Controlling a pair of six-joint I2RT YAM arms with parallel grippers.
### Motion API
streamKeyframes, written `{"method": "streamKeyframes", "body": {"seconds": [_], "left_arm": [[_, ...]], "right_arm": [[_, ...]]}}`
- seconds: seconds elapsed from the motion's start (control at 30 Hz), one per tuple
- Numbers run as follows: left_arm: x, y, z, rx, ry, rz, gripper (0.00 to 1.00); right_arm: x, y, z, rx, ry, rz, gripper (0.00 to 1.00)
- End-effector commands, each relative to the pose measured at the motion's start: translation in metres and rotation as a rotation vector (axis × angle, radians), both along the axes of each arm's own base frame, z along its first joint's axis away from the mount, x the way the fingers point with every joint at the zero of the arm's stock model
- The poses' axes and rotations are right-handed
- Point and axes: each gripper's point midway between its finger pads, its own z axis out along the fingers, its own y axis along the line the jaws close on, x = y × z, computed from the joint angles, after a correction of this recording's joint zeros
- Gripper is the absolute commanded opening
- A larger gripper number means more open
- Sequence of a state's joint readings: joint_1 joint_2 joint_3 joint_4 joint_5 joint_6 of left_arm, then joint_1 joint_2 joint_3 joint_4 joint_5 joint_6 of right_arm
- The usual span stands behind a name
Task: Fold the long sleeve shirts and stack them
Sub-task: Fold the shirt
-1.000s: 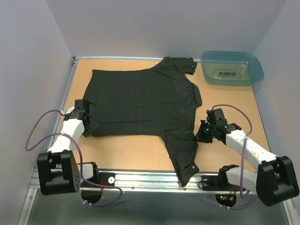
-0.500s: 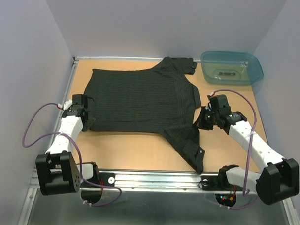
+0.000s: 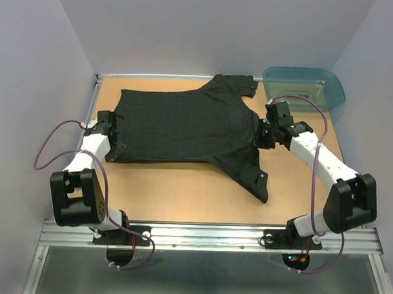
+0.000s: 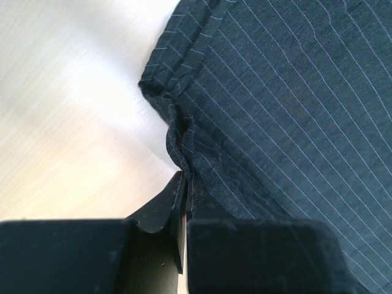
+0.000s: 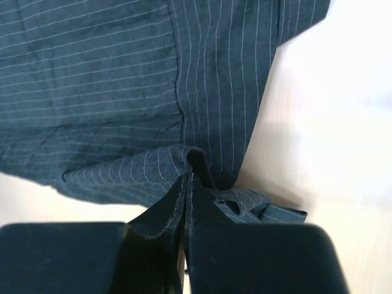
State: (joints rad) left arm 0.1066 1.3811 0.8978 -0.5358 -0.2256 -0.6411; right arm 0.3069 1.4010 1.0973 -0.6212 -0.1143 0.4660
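The shirt's body [image 3: 178,126] is smooth from hem corner to shoulder, so the robot's right gripper keeps laying the shirt's shoulder [image 3: 250,144] flat and lets go of it there.
One black pinstriped long sleeve shirt [image 3: 178,124] lies spread flat on the brown table, collar end to the right, one sleeve [image 3: 246,174] trailing toward the front. My left gripper [image 3: 114,144] is shut on the shirt's near-left hem corner; in the left wrist view the cloth [image 4: 184,150] bunches between the jaws [image 4: 185,184]. My right gripper [image 3: 261,134] is shut on the shirt near the collar and shoulder on the right; in the right wrist view a fold of striped cloth [image 5: 159,171] is pinched between its fingers [image 5: 190,177].
A teal plastic tub [image 3: 304,88] stands at the back right corner, close behind my right gripper. The table's metal rail [image 3: 206,234] runs along the front. Purple-grey walls close in left, right and back. Bare table [image 3: 182,191] lies in front of the shirt.
Both grippers have moved away from me toward the back, dragging the shirt with them. The trailing sleeve has slid off the front rail onto the table.
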Motion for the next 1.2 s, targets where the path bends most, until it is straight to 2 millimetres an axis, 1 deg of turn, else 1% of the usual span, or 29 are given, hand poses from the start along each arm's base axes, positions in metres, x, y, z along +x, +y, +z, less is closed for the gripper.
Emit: {"method": "streamKeyframes", "body": {"seconds": [0.0,0.03,0.1,0.13,0.17,0.2,0.23,0.27,0.33,0.37,0.53,0.57,0.63,0.7,0.77,0.83,0.87,0.9,0.93,0.97,1.0,1.03,1.07,1.1,1.13,1.17], "left_arm": [[0.027,0.004,0.013,0.018,-0.047,-0.031,0.00],[0.030,0.005,0.008,0.017,-0.035,-0.032,0.00],[0.036,0.005,0.005,0.019,-0.027,-0.037,0.00],[0.042,0.006,0.007,0.023,-0.034,-0.036,0.00],[0.044,0.007,0.002,0.022,-0.015,-0.040,0.00],[0.046,0.007,0.001,0.025,-0.009,-0.043,0.00],[0.052,0.009,0.004,0.035,-0.017,-0.044,0.00],[0.054,0.011,0.000,0.040,-0.002,-0.044,0.00],[0.061,0.014,0.002,0.054,-0.006,-0.041,0.00],[0.062,0.015,-0.001,0.056,0.003,-0.040,0.00],[0.073,0.017,0.001,0.064,-0.012,-0.035,0.01],[0.077,0.018,0.004,0.069,-0.024,-0.033,0.02],[0.083,0.020,0.008,0.079,-0.036,-0.030,0.08],[0.090,0.022,0.012,0.092,-0.049,-0.030,0.15],[0.094,0.022,0.015,0.097,-0.055,-0.033,0.19],[0.100,0.022,0.019,0.103,-0.067,-0.037,0.29],[0.102,0.023,0.019,0.103,-0.068,-0.038,0.35],[0.104,0.023,0.020,0.103,-0.073,-0.042,0.40],[0.107,0.022,0.023,0.103,-0.081,-0.048,0.51],[0.108,0.021,0.025,0.103,-0.087,-0.050,0.58],[0.108,0.021,0.028,0.103,-0.093,-0.052,0.64],[0.108,0.021,0.029,0.104,-0.097,-0.055,0.73],[0.108,0.021,0.034,0.106,-0.107,-0.056,0.76],[0.107,0.020,0.036,0.102,-0.113,-0.058,0.81],[0.104,0.017,0.037,0.092,-0.115,-0.063,0.82],[0.102,0.017,0.045,0.089,-0.140,-0.061,0.83]], "right_arm": [[0.033,-0.002,0.020,-0.047,-0.087,0.000,0.01],[0.037,-0.002,0.020,-0.055,-0.090,0.005,0.01],[0.043,-0.003,0.017,-0.070,-0.087,0.004,0.01],[0.048,-0.002,0.016,-0.076,-0.086,0.004,0.01],[0.051,-0.003,0.014,-0.088,-0.088,0.001,0.01],[0.054,-0.002,0.015,-0.088,-0.088,0.001,0.01],[0.058,-0.003,0.016,-0.095,-0.094,-0.005,0.00],[0.060,-0.003,0.012,-0.103,-0.086,-0.006,0.01],[0.064,-0.004,0.010,-0.111,-0.085,-0.011,0.00],[0.067,-0.004,0.006,-0.116,-0.078,-0.013,0.01],[0.073,-0.001,-0.003,-0.120,-0.057,-0.014,0.01],[0.075,-0.004,-0.004,-0.135,-0.059,-0.025,0.02],[0.078,-0.007,-0.009,-0.152,-0.052,-0.036,0.03],[0.081,-0.008,-0.012,-0.161,-0.050,-0.046,0.06],[0.082,-0.008,-0.013,-0.164,-0.049,-0.050,0.09],[0.085,-0.009,-0.014,-0.168,-0.051,-0.057,0.16],[0.086,-0.010,-0.014,-0.173,-0.051,-0.062,0.23],[0.086,-0.010,-0.012,-0.175,-0.056,-0.067,0.27],[0.087,-0.011,-0.012,-0.180,-0.059,-0.072,0.31],[0.088,-0.012,-0.007,-0.180,-0.070,-0.073,0.41],[0.089,-0.012,-0.004,-0.179,-0.078,-0.077,0.48],[0.089,-0.012,-0.001,-0.179,-0.086,-0.074,0.54],[0.088,-0.013,0.009,-0.175,-0.110,-0.073,0.64],[0.087,-0.013,0.013,-0.173,-0.120,-0.068,0.68],[0.086,-0.014,0.017,-0.172,-0.131,-0.068,0.71],[0.085,-0.014,0.024,-0.169,-0.147,-0.066,0.78]]}}
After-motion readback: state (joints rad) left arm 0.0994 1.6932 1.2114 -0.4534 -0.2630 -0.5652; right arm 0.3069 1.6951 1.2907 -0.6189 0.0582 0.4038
